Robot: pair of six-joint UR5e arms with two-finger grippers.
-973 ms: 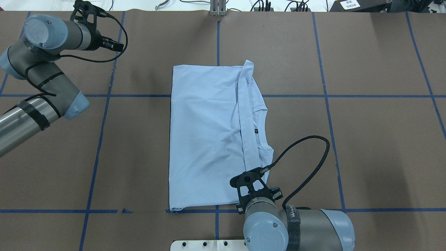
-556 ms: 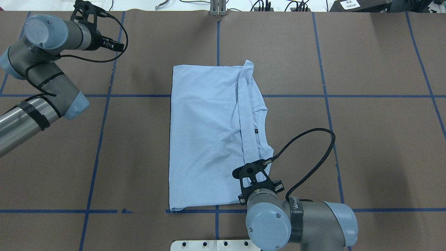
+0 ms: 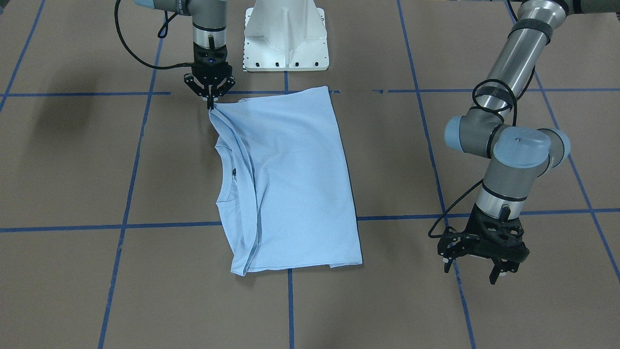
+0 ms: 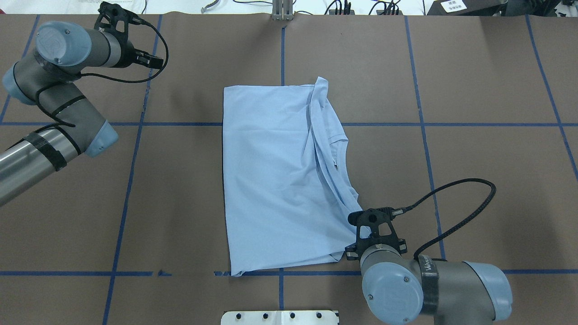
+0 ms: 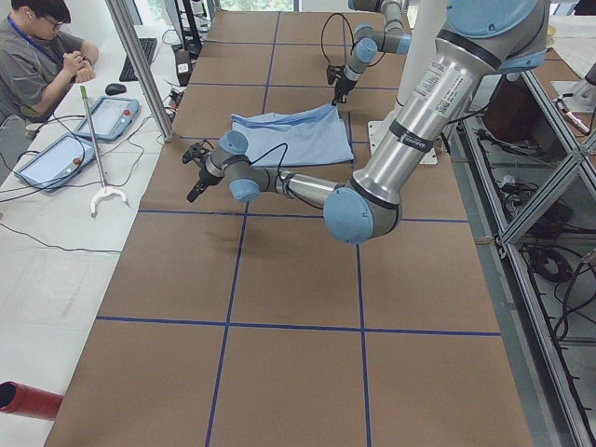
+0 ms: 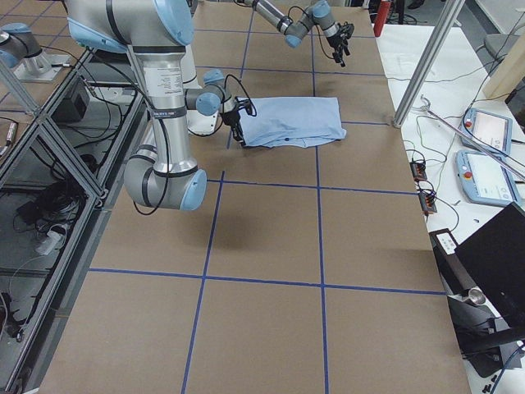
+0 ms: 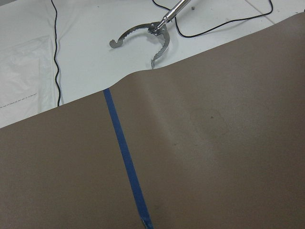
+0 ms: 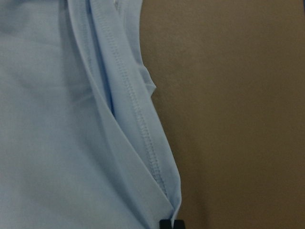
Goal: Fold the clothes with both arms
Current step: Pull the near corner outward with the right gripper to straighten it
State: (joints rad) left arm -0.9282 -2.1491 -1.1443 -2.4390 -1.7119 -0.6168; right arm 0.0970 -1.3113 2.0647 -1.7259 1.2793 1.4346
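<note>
I expect the light blue T-shirt to slide toward me when I lift and pull its near edge, because the far hem lies flat and free.
The light blue T-shirt lies folded lengthwise on the brown table, its neck opening on the robot's right side. It also shows in the overhead view. Its print is hidden. My right gripper is shut on the shirt's near right corner and holds that corner stretched out sideways. In the right wrist view the pinched hem runs down to the closed fingertips. In the overhead view the wrist hides the fingers. My left gripper is open and empty above bare table, far to the left of the shirt.
The white pedestal base stands at the near edge. Blue tape lines grid the brown table. A metal grabber tool lies on the white surface beyond the far edge. An operator sits at the far side.
My right gripper has moved to the right with the shirt's near corner, and the shirt's near part is dragged and skewed that way. The left arm has barely moved.
</note>
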